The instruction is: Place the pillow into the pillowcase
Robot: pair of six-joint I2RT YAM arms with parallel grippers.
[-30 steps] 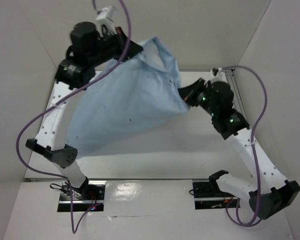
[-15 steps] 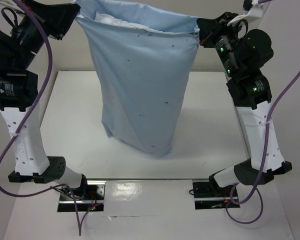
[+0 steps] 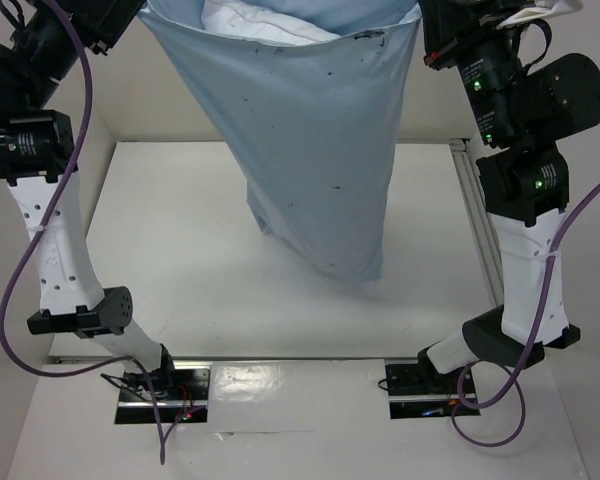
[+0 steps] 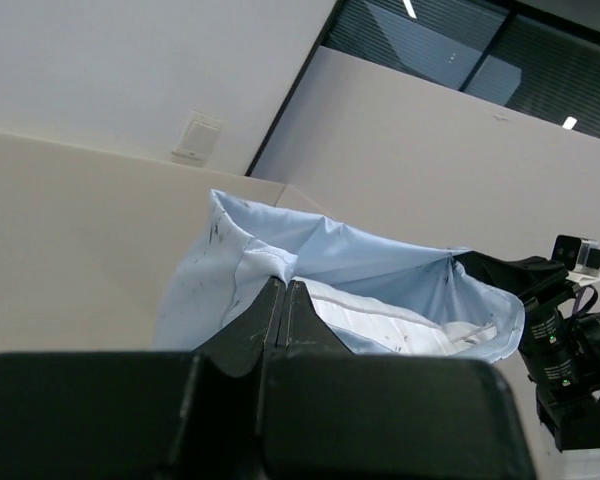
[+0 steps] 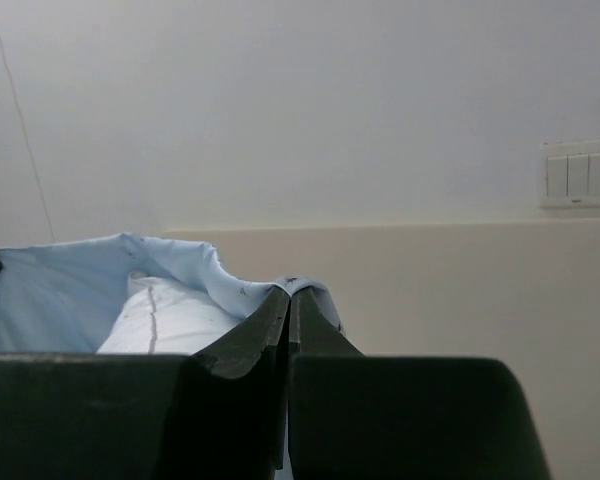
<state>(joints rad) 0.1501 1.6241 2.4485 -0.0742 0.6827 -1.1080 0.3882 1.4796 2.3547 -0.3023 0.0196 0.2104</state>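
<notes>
I should use my left gripper to pull the pillowcase's rim [image 3: 158, 14] away from my right gripper before both grippers put the pillowcase down, because the pillowcase's bottom edge [image 3: 315, 258] hangs at a slant.
The light blue pillowcase [image 3: 310, 140] hangs high over the table, mouth upward, its bottom corner near the tabletop. The white pillow [image 3: 265, 22] sits inside it and shows only at the open mouth; it also appears in the left wrist view [image 4: 400, 320] and the right wrist view [image 5: 170, 318]. My left gripper [image 4: 284, 284] is shut on the pillowcase's rim [image 4: 242, 240] at the upper left. My right gripper [image 5: 291, 292] is shut on the opposite rim [image 5: 230, 282] at the upper right. In the top view both sets of fingertips are cut off by the upper edge.
The white table [image 3: 180, 260] lies under the hanging pillowcase, with a metal rail [image 3: 475, 220] along its right edge. White enclosure walls [image 3: 570, 260] close in the left, right and back. Purple cables [image 3: 40, 240] loop off both arms.
Both arms rose and spread apart, lifting the pillowcase from a slanted drape into a tall upright hang; its bottom swung right and the pillow settled deeper.
</notes>
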